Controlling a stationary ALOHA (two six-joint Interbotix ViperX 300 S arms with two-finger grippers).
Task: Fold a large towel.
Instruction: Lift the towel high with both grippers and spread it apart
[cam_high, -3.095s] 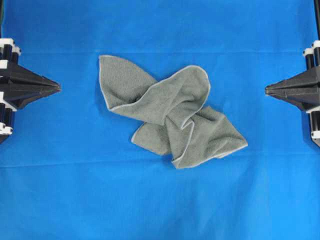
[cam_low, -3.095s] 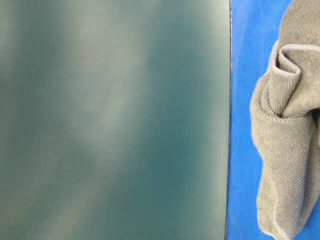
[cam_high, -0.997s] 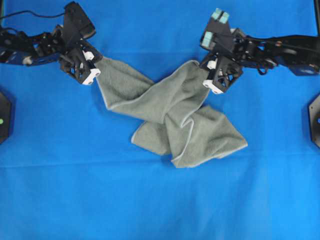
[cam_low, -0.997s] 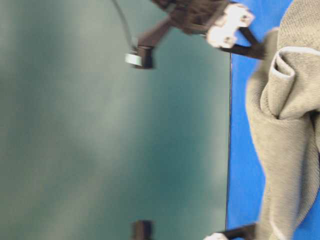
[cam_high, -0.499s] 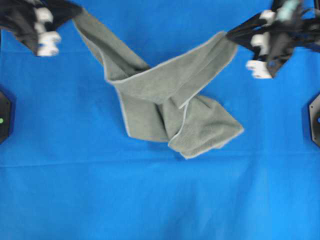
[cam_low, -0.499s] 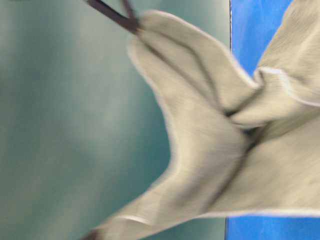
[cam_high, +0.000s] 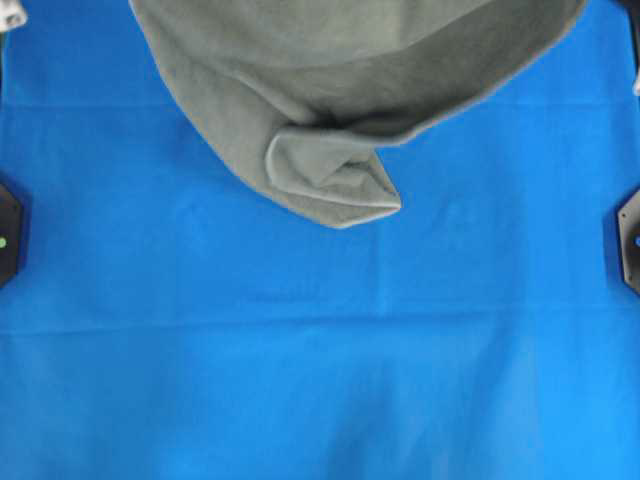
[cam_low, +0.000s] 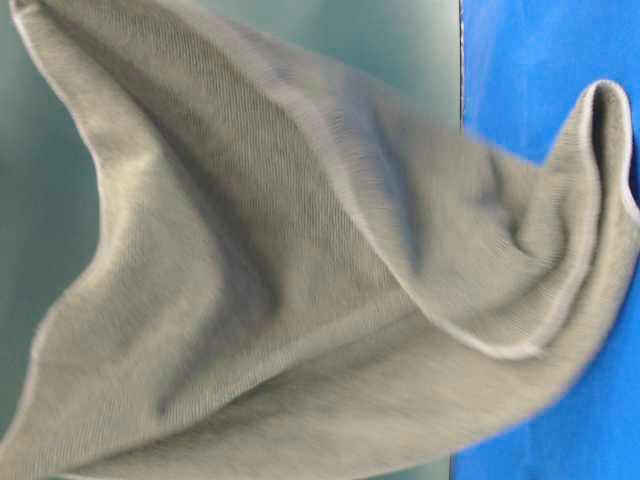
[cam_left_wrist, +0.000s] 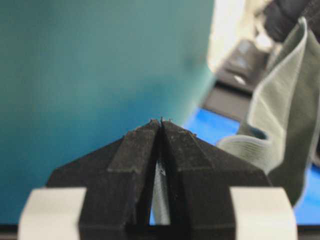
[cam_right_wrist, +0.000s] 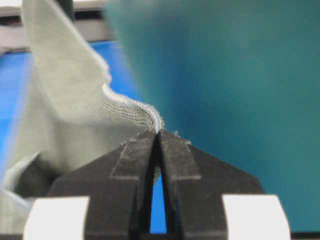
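The towel's lower end (cam_high: 335, 182) is curled over on itself. My left gripper and my right gripper should swing the towel across the blue sheet (cam_high: 335, 310) and lay it flat before they fold it.
The grey-green towel (cam_high: 340, 90) hangs spread across the top of the overhead view, and a rolled lower fold (cam_high: 335, 180) droops toward the blue sheet. It fills most of the table-level view (cam_low: 300, 280) and is blurred there. Both grippers lie outside the overhead frame. In the left wrist view my left gripper (cam_left_wrist: 161, 121) is shut, grey cloth shows in the slot between its fingers, and the towel (cam_left_wrist: 285, 100) trails off to the right. My right gripper (cam_right_wrist: 159, 131) is shut on the towel's pale hem, with the cloth (cam_right_wrist: 65, 100) falling away to the left.
The bright blue sheet (cam_high: 320, 350) covers the whole table. Black arm bases sit at the left edge (cam_high: 8, 232) and the right edge (cam_high: 628, 240). A teal wall (cam_low: 420, 40) stands behind the table.
Both grippers have pulled the towel's corners up, apart and out of the overhead frame. The crumpled towel has left the sheet and opened into a wide hanging span.
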